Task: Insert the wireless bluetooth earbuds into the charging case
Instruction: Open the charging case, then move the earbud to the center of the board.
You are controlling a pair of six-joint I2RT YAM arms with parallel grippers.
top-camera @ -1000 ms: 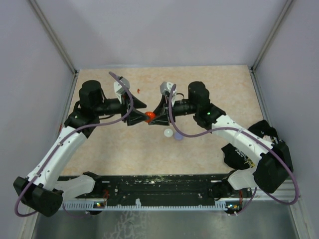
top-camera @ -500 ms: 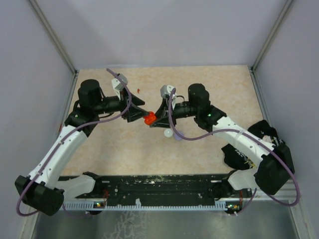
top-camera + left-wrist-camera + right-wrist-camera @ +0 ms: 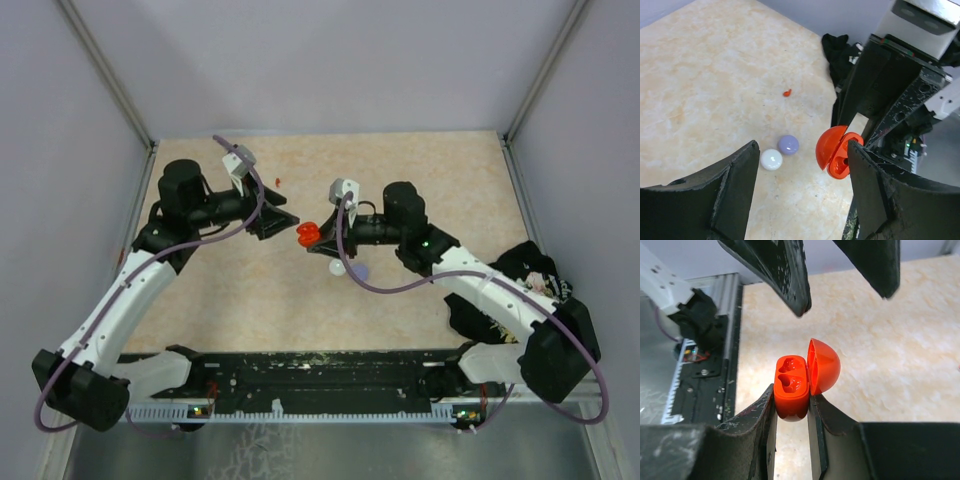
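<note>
I continue to move my left gripper toward the lone red earbud (image 3: 278, 183) until its fingers are on both sides of the earbud, because the lid stands clear of both empty wells in the charging case (image 3: 791, 373).
My right gripper (image 3: 791, 396) is shut on the red charging case (image 3: 791, 387) and holds it above the table with the lid (image 3: 825, 366) swung open. Both wells in the case show empty. In the top view the case (image 3: 307, 235) hangs at mid-table between the two arms. My left gripper (image 3: 803, 148) is open with nothing between its fingers; its tip (image 3: 288, 217) is just left of the case, apart from it. One tiny red earbud (image 3: 787, 92) lies on the table, seen just left of centre, towards the back, in the top view (image 3: 278, 181). Other earbuds are out of view.
A white round disc (image 3: 338, 267) and a lavender one (image 3: 358, 272) lie side by side on the table just below the held case. Grey walls close in the marbled table (image 3: 230, 300) on three sides. A black rail (image 3: 320, 370) runs along the near edge.
The left gripper has moved slightly to the back, away from the case, opening a little. The case's lid now stands open. The right gripper has shifted slightly with the case.
</note>
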